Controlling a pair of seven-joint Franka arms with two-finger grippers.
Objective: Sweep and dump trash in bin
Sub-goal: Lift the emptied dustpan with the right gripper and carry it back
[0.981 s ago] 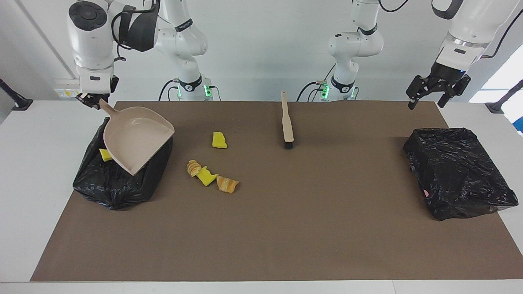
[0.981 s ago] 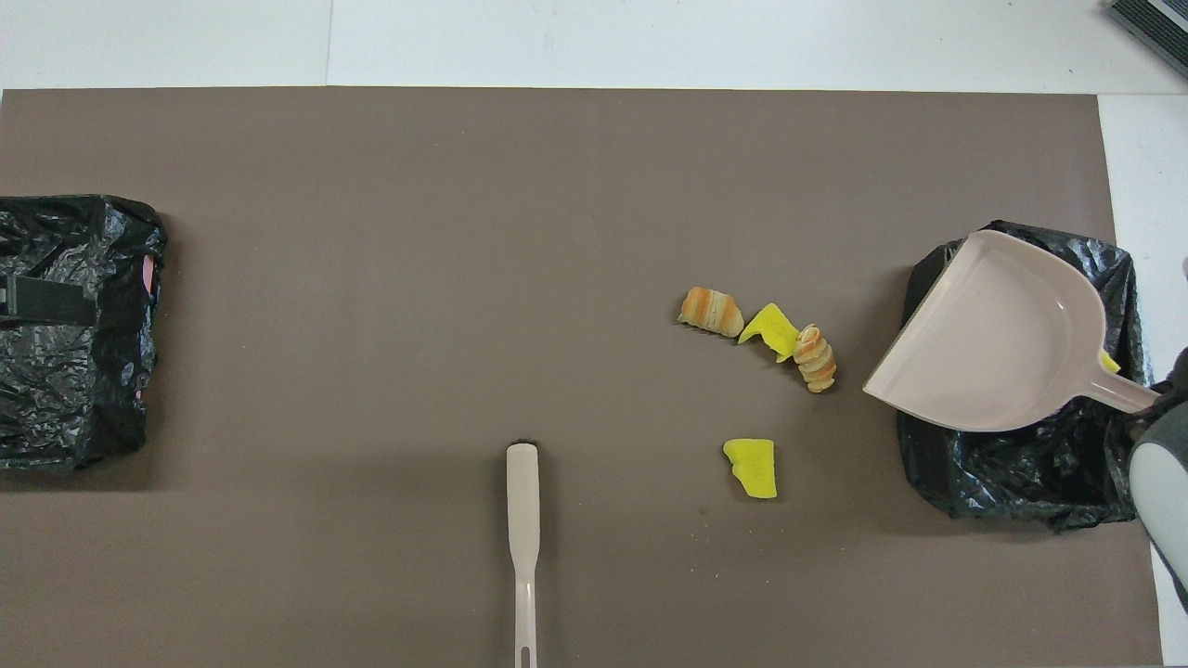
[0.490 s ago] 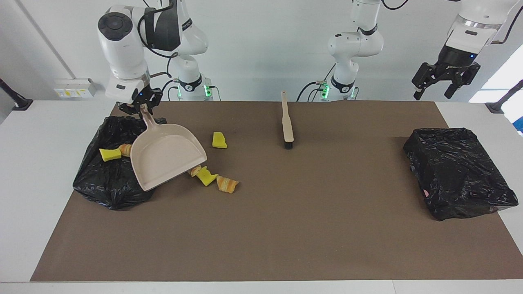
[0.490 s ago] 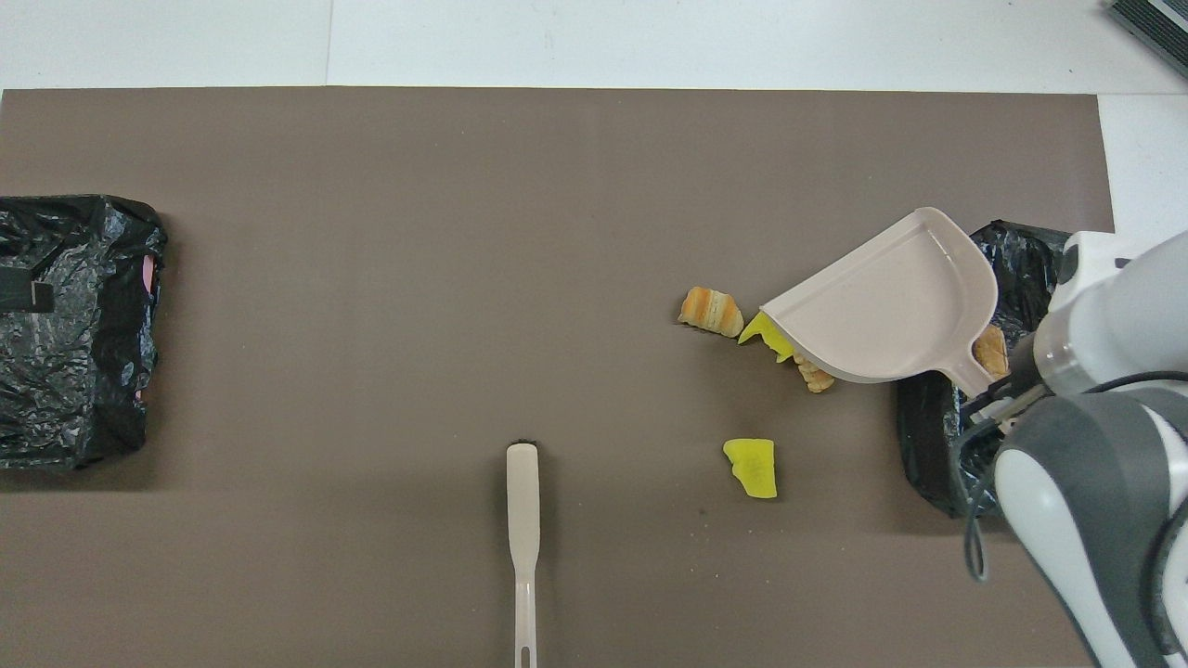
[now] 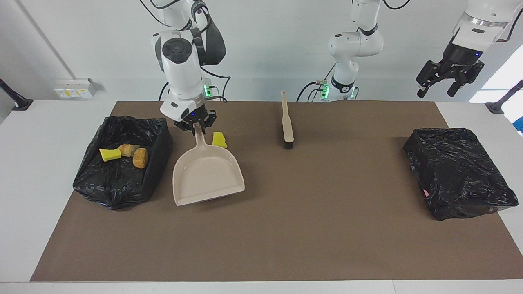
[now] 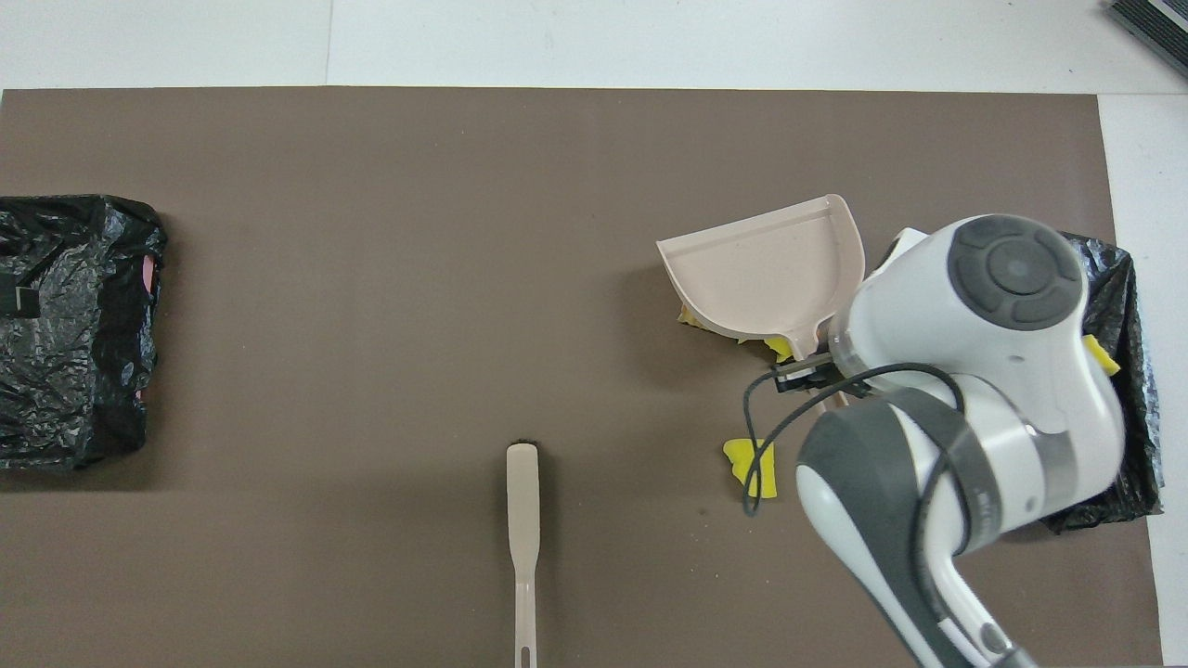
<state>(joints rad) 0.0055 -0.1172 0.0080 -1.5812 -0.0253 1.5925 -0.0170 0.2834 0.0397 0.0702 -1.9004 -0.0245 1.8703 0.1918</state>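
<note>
My right gripper is carrying the dustpan [image 6: 766, 267], which is empty, and the mat [image 6: 539, 267] beyond the brush is clear, so it should keep carrying the dustpan there until the dustpan rests flat.
My right gripper [image 5: 198, 127] is shut on the handle of the beige dustpan [image 5: 206, 173], which hangs low over the mat beside the bin [image 5: 122, 179], its mouth pointing away from the robots. The pan [image 6: 766, 274] covers a pile of trash on the mat; only yellow edges [image 6: 775, 347] peek out under it. One yellow wedge [image 5: 219, 140] lies on the mat next to the handle. Inside the black-bagged bin lie a yellow bit [image 5: 109, 154] and two bread pieces [image 5: 140, 158]. My left gripper [image 5: 435, 92] waits open, high over the left arm's end of the table.
The brush [image 5: 287, 120] lies on the brown mat [image 5: 286, 228] near the robots, bristles on the mat. A second black-bagged bin [image 5: 457, 171] stands at the left arm's end. My right arm [image 6: 974, 390] hides part of the first bin from above.
My right arm has swung the dustpan from over the bin to over the trash pile on the mat, uncovering the pieces in the bin. The left gripper has risen a little.
</note>
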